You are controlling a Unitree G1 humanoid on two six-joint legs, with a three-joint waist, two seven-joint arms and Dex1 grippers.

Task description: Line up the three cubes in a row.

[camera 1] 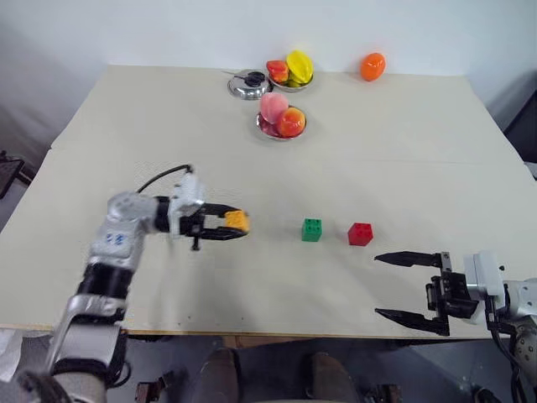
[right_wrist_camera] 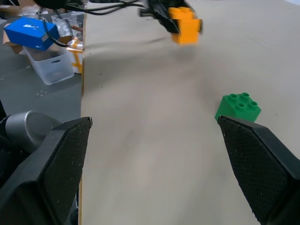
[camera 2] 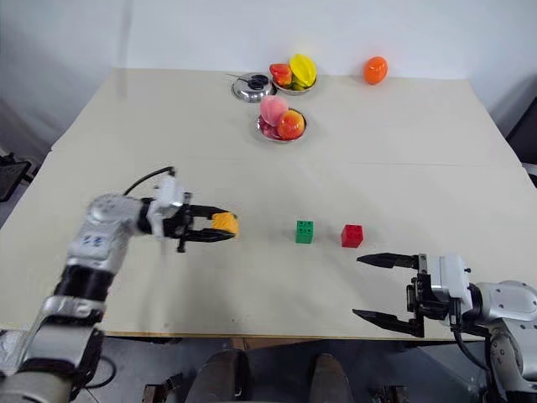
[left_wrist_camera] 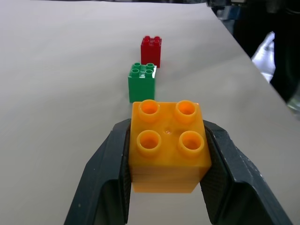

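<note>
The orange-yellow cube [camera 1: 237, 221] is upright in line with the green and red cubes, so the robot's left gripper should keep going down and let it go beside the green cube.
My left gripper [camera 1: 235, 223] is shut on the orange-yellow cube [camera 1: 237, 221], holding it by its sides a little above the table, studs up [left_wrist_camera: 168, 140]. To its right the green cube [camera 1: 311, 229] and the red cube [camera 1: 360, 233] stand side by side on the table with a small gap between them. In the left wrist view the green cube [left_wrist_camera: 142, 82] and red cube [left_wrist_camera: 151, 49] lie straight ahead of the held one. My right gripper [camera 1: 404, 287] hangs open at the table's front right edge, below and right of the red cube, nothing between its fingers.
At the back of the table [camera 1: 126, 134] stand a bowl of peach-coloured fruit [camera 1: 281, 117], a bowl with yellow and red fruit [camera 1: 291, 71] and a small metal dish [camera 1: 249, 84]. An orange fruit [camera 1: 372, 66] lies at the far right. Bins and a blue box [right_wrist_camera: 30, 33] sit on the floor beside the table.
</note>
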